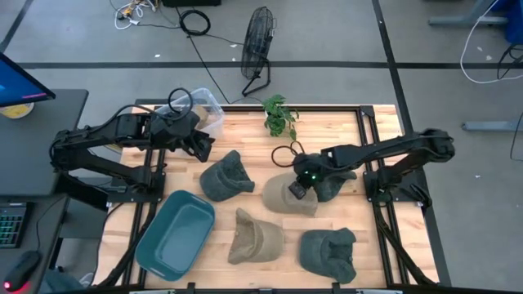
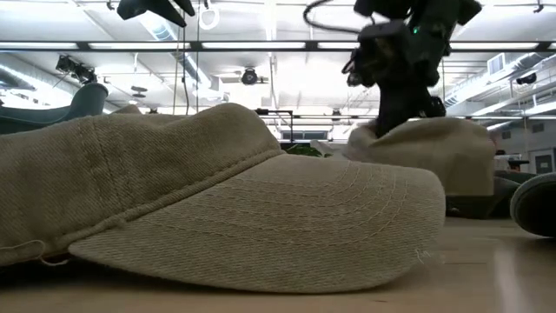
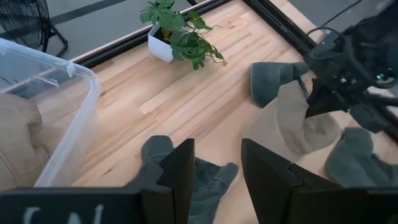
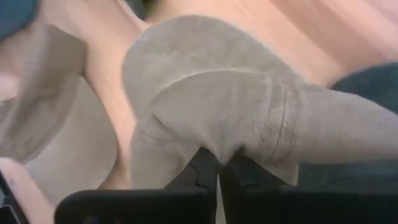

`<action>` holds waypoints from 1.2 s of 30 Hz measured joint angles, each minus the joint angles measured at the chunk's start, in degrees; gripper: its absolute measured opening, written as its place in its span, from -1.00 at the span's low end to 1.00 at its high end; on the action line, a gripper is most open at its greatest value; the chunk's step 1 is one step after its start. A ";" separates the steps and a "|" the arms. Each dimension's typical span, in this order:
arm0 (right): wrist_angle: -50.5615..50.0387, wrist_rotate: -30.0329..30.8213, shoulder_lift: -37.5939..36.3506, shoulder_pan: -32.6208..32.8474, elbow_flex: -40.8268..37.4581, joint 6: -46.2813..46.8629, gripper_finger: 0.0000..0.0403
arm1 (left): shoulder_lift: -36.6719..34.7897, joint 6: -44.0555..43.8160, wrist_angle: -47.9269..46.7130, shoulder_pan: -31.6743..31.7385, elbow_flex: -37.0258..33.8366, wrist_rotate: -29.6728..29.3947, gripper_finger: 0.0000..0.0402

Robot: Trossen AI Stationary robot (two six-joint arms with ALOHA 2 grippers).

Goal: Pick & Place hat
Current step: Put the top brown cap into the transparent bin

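Note:
The clear bin (image 1: 206, 111) is far from my right gripper, so I should lift the tan hat (image 1: 281, 197) and pass it to my left gripper for the clear bin.
Several hats lie on the wooden table. My right gripper (image 1: 301, 186) is shut on a tan hat (image 1: 288, 198) at the table's middle right, beside a dark green hat (image 1: 337, 184) under its arm. Another tan hat (image 1: 255, 237) and two more dark green hats (image 1: 225, 176) (image 1: 328, 253) rest flat on the table. My left gripper (image 1: 201, 148) hangs open in the air at the far left, above the table near a clear bin (image 1: 208, 110). Nothing is between its fingers (image 3: 180, 171). My right gripper pinches a bunched fold of the tan hat's crown (image 4: 249, 146) between its two fingertips (image 4: 202, 165). The fingers slant down from above, from the table's right side. The cloth is drawn up to a peak at the fingers, and the rest of the hat (image 2: 439, 152) hangs below them.
A teal tub (image 1: 176, 233) stands at the near left. The clear bin at the far left holds a tan hat (image 3: 18, 140). A small potted plant (image 1: 280, 116) stands at the far edge. A black frame (image 1: 372, 147) borders the table.

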 joint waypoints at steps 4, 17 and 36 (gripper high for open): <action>0.07 2.26 -3.49 0.00 0.00 -1.83 -0.99 | 0.74 -0.76 1.12 -0.54 0.04 1.26 -0.33; 9.80 7.03 -16.24 -0.39 0.11 -9.37 -1.00 | 15.29 -5.85 10.67 -2.53 0.04 12.10 -0.34; 14.46 6.67 -25.98 -2.16 0.13 -13.73 -1.00 | 18.80 0.02 28.80 -1.21 -0.02 16.31 -0.41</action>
